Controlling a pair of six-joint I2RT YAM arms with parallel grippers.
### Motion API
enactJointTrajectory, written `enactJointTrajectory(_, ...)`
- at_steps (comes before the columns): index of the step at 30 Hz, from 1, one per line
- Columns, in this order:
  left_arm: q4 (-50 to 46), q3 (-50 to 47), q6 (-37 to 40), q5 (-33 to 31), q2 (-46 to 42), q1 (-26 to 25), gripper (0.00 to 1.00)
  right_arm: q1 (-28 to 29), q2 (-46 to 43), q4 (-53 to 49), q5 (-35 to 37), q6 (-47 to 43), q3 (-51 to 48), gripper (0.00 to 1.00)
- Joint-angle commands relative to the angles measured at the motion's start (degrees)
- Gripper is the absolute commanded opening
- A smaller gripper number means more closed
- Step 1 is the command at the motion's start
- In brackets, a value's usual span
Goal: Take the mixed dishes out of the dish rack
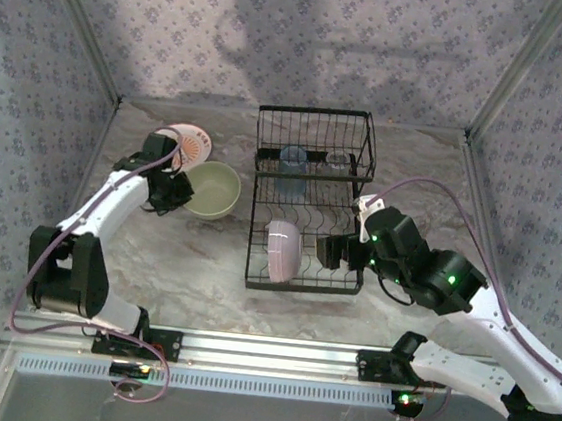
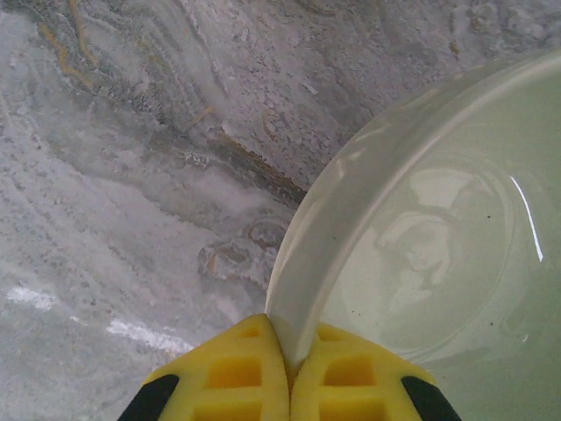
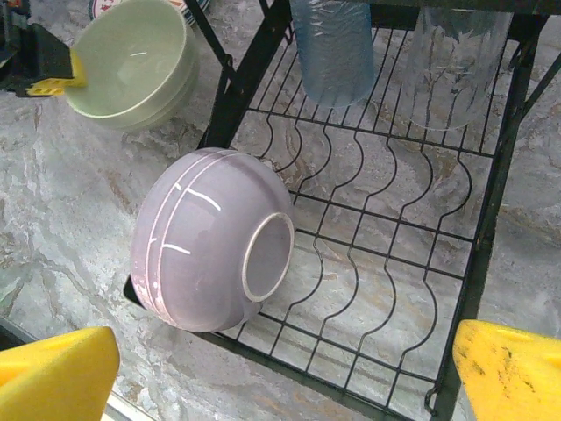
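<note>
I should keep moving the yellow-green bowl [image 1: 215, 190] with my left gripper to the spot between the plate and dish rack, as it is upright and clear marble [image 1: 235, 148] is there, and release it.
The pale yellow-green bowl [image 1: 213, 189] is held up above the table left of the black wire dish rack [image 1: 361, 194]. My left gripper [image 1: 174, 191] is shut on its rim [image 2: 294, 289], the yellow fingers [image 2: 232, 373] pinching the wall. A cream plate with an orange centre [image 1: 194, 143] lies behind the bowl. The lavender bowl [image 3: 210, 241] leans on its side in the rack's near left corner. A translucent blue cup [image 3: 333, 48] and a clear glass [image 3: 456, 66] stand in the raised back part. My right gripper [image 1: 329, 252] hovers open over the rack's near right part, nothing between its fingers [image 3: 57, 377].
Patterned walls close in the marble table [image 1: 184, 271] on three sides. An aluminium rail [image 1: 276, 351] runs along the near edge by the arm bases. Bare marble lies in front of the yellow-green bowl and left of the rack.
</note>
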Motion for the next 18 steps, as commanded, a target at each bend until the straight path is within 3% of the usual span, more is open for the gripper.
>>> enactJointTrajectory(1, 7.7, 4.2, -1.7, 1.5, 1.3, 0.1, 0.00, 0.6, -0.9, -1.7, 1.0, 0.4, -0.3, 1.00)
enactJointTrajectory(18, 11.2, 14.0, -3.1, 0.8, 14.8, -1.0, 0.00, 4.1, 0.8, -4.6, 3.3, 2.2, 1.6, 1.00)
